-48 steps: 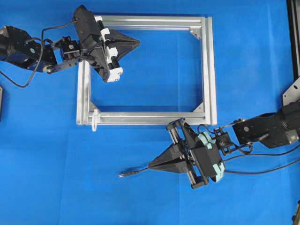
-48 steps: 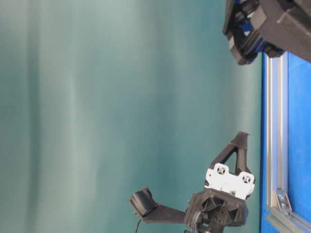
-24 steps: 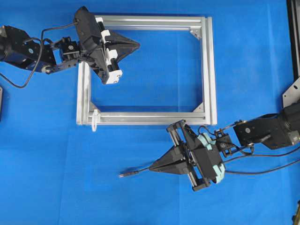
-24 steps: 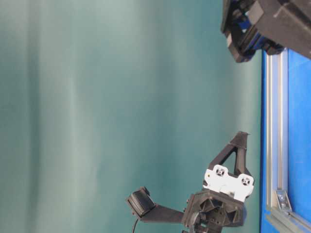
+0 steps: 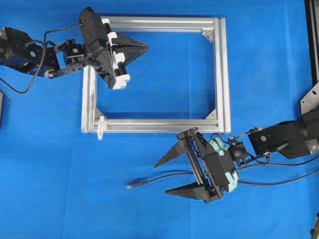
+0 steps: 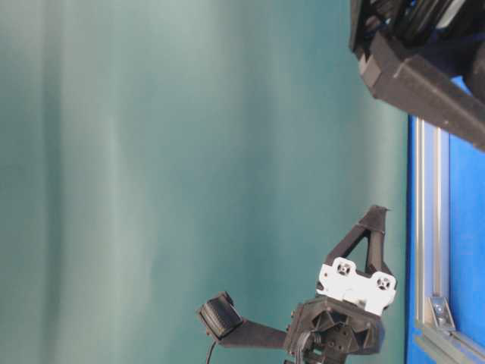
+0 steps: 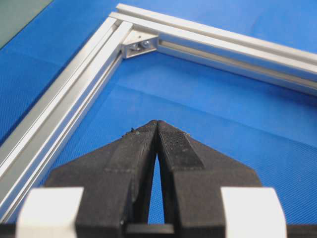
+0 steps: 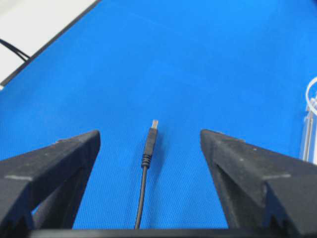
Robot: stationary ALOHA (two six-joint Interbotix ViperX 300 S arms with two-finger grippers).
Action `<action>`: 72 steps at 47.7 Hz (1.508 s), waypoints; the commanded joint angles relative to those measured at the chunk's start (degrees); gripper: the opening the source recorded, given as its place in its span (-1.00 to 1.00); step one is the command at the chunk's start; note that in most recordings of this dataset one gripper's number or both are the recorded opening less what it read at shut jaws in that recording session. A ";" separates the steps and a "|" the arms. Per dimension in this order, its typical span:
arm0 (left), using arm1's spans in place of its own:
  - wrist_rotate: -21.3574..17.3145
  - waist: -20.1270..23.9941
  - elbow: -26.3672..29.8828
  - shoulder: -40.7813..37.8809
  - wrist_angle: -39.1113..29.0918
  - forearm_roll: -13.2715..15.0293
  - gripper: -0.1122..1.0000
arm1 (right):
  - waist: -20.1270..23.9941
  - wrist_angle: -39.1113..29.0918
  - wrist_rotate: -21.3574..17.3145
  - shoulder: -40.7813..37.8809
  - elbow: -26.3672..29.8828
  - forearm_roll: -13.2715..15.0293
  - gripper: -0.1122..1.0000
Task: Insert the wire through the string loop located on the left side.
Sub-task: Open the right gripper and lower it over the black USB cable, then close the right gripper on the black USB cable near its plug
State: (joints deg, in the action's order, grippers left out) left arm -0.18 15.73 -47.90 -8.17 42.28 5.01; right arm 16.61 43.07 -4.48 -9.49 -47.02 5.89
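My gripper will carry the wire's end pointing ahead with hardly any sag, because the black sleeve behind the plug tip is thick and straight.
The wire lies on the blue table, its plug tip pointing left, and its black length runs back between the fingers of my right gripper. That gripper is open, with the fingers wide apart on either side of the wire and not touching it. In the right wrist view the wire lies midway between the spread fingers of the right gripper. The string loop hangs at the silver frame's near left corner; it appears again as the loop. My left gripper is shut and empty over the frame's far left part, seen close as the left gripper.
The silver aluminium frame lies flat in the middle of the table. A silver bracket sits at the right edge. The right arm's own cables trail to the right. Open blue table lies left of the plug.
My right gripper was shut on the wire and has now opened wide, letting it go. The wire stays where it lay. The left gripper has hardly moved.
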 commanded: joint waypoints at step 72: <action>0.00 0.09 -0.79 2.02 0.62 -0.18 -0.79 | -0.18 -2.55 -3.16 -12.22 7.47 -4.75 -0.86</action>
State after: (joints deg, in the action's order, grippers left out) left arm -0.18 15.73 -49.13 -8.00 42.28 4.92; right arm 16.70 40.17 -7.82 -23.82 -40.08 1.05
